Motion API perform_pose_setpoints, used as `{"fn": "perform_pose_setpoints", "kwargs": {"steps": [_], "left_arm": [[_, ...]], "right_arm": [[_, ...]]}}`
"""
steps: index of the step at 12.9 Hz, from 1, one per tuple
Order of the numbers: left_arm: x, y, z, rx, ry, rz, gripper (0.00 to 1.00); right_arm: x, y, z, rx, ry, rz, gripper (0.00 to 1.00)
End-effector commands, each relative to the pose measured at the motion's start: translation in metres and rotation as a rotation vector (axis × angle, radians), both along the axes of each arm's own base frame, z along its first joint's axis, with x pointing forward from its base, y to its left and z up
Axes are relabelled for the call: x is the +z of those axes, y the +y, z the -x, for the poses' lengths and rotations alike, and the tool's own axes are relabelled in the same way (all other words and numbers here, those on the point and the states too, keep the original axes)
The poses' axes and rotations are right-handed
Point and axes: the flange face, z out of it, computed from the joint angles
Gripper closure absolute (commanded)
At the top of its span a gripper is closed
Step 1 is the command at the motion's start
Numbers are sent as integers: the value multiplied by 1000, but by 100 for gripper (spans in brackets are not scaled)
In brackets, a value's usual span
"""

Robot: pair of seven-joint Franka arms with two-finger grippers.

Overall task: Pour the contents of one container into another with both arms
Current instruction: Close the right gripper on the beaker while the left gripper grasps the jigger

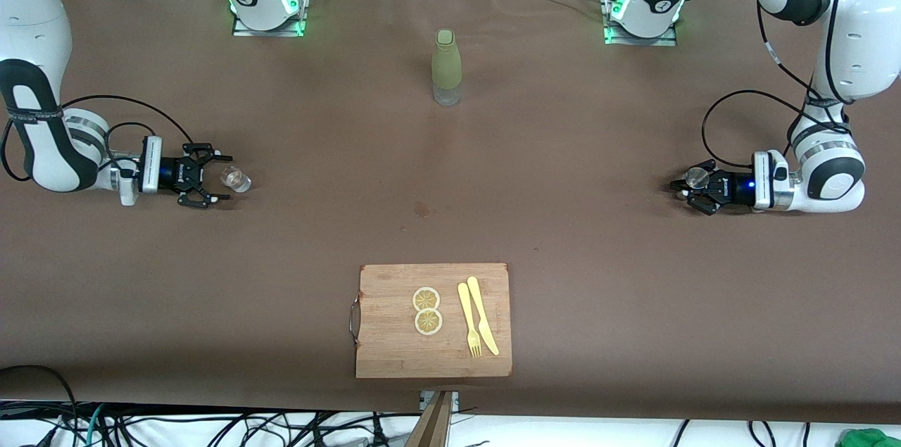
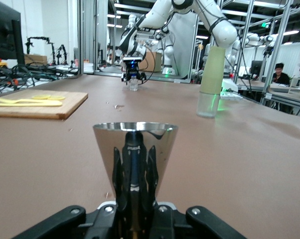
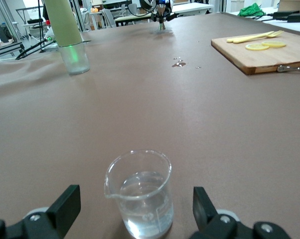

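The clear liquid (image 3: 146, 206) will flow toward the cup's plain far rim when I tilt the cup forward, because the cup's spout (image 3: 109, 192) faces sideways.
A tiny clear glass cup (image 1: 236, 181) with a spout stands on the brown table at the right arm's end, holding some clear liquid. My right gripper (image 1: 209, 177) lies low and open, a finger (image 3: 65, 204) on each side of the cup (image 3: 140, 194) without touching it. At the left arm's end, my left gripper (image 1: 686, 188) is low over the table and shut on the shiny silver jigger (image 1: 697, 177). In the left wrist view the jigger's upper cone (image 2: 135, 144) rises just above that gripper (image 2: 135, 215), whose jaws pinch the narrow waist.
A tall olive-green sleeved bottle (image 1: 446, 67) stands mid-table toward the arms' bases. A wooden cutting board (image 1: 394, 341) with two lemon slices, a yellow knife and a fork lies near the front edge. A small wet spot (image 1: 421, 208) marks the table's middle.
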Motion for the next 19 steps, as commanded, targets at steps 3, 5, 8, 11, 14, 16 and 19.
{"fn": "perform_pose_setpoints", "kwargs": {"steps": [3,5,8,11,14,16,19], "left_arm": [[6,-54,-22,-18,13,93,100],[6,-83,-31,-20,-2,119,100],[9,-125,-45,-18,-5,138,100],[14,-154,-53,-11,9,164,100],[17,-182,-57,-25,12,188,100],[19,-191,-59,-26,41,185,100],[22,-208,-64,-12,42,201,100]], "right_arm": [[-2,8,2,-19,-15,5,0],[-5,10,2,-18,-9,8,2],[-6,12,0,-17,-10,17,17],[-5,14,-2,-16,-11,17,38],[-5,15,-4,-18,-11,28,59],[-3,22,-9,-12,-17,30,72],[19,40,-24,-20,11,70,80]]}}
